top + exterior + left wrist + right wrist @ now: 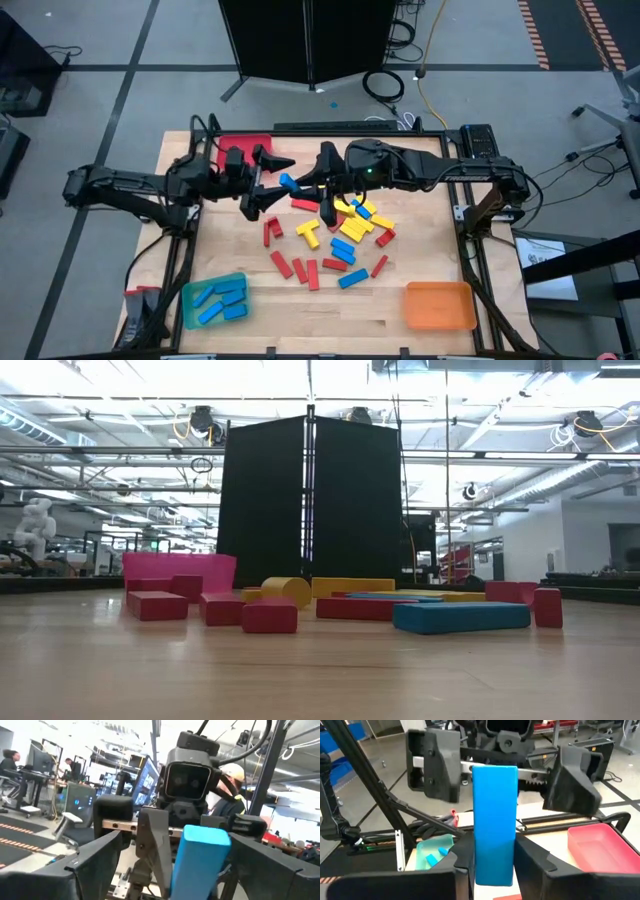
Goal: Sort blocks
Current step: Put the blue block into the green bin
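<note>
My right arm is across the table from the green tray (216, 300), so next my left gripper takes the blue block's loose end (285, 180) and carries it to the tray.
A blue block (290, 183) hangs above the middle of the table, with my right gripper (303, 187) shut on it. My left gripper (272, 185) is open and faces it from the left. Its two fingers (432, 762) stand on either side of the block's free end (200, 855), and I see no touch. Below, a pile of red, yellow and blue blocks (335, 235) lies flat on the wooden table. In the low view these blocks (460, 616) show on the tabletop, and neither gripper appears there. My right gripper pinches the blue block's near end by its two long sides (492, 862) between its two fingers. The fingers come about level from the table's right and lie along the block. The block juts out past the fingertips toward the left gripper, lifted clear of the table.
A red tray (245, 146) stands at the far left. A green tray (190, 303) holding several blue blocks stands at the near left. An orange tray (438, 305) stands at the near right. Black frame rails run along the table's left and right sides.
</note>
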You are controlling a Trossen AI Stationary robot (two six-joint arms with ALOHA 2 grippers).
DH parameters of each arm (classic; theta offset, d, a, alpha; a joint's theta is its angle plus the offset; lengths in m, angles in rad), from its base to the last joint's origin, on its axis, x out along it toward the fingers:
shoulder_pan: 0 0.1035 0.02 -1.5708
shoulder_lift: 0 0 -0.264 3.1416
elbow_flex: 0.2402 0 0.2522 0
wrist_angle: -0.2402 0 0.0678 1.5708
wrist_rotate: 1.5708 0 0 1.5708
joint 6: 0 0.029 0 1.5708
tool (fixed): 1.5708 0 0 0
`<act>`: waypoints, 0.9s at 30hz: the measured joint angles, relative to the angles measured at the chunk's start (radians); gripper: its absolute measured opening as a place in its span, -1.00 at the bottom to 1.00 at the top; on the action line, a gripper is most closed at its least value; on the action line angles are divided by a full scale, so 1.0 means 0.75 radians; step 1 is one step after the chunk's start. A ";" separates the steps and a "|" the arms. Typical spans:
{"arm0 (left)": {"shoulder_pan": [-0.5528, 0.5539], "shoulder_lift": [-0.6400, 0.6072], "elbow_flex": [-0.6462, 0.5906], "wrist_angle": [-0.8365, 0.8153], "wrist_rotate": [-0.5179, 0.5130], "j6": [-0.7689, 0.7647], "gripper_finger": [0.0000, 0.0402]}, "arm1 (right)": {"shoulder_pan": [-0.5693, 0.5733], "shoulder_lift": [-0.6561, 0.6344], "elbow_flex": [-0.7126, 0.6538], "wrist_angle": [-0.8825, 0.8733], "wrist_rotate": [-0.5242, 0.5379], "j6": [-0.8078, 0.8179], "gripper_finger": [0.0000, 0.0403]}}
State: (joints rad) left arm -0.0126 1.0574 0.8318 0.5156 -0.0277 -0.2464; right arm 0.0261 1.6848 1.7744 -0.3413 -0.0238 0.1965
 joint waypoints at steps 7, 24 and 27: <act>-0.001 0.062 -0.002 0.088 0.043 0.006 0.76 | -0.001 0.000 0.000 0.031 0.000 -0.006 -0.60; -0.001 0.048 -0.001 0.126 0.072 0.068 0.38 | -0.021 0.000 0.000 0.041 -0.001 -0.009 -0.60; 0.001 0.048 -0.001 0.127 0.071 0.088 0.37 | -0.025 0.000 0.000 0.042 -0.003 -0.009 -0.60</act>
State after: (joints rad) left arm -0.0116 1.0935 0.8310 0.6111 0.0257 -0.1802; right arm 0.0075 1.6848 1.7744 -0.3099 -0.0261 0.1898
